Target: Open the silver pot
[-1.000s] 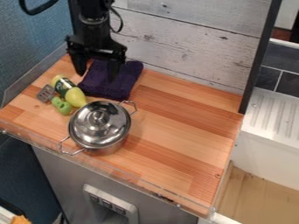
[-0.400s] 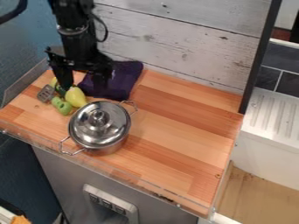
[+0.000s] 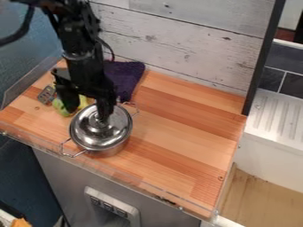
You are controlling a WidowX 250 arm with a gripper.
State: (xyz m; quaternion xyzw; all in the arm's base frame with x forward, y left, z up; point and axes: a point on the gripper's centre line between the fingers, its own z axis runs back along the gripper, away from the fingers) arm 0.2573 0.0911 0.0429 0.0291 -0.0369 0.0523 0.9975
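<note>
The lid's edge sits on the pot's rim, so I expect the lid to come off in one piece and leave the pot behind when I raise it.
The black gripper (image 3: 88, 109) hangs over the back left part of the pot, with its two fingers spread apart. One finger is in front of the lid's knob area, and the other is left of the pot, over the green toy. The silver pot (image 3: 112, 150) stands upright on the wooden counter near its front left edge. Its shiny metal lid (image 3: 100, 136) sits on top, with the knob partly hidden behind the right finger. Whether that finger touches the knob, I cannot tell.
A dark purple cloth (image 3: 126, 76) lies behind the pot against the plank wall. A grey-headed spatula (image 3: 46, 94) with a green handle and a yellow-green bottle, mostly hidden by the gripper, are left of the pot. A low clear rim (image 3: 133, 178) runs along the front edge.
The gripper has moved forward and down from above the cloth and bottle to the pot's lid, its fingers still apart. The pot and lid have stayed in place.
</note>
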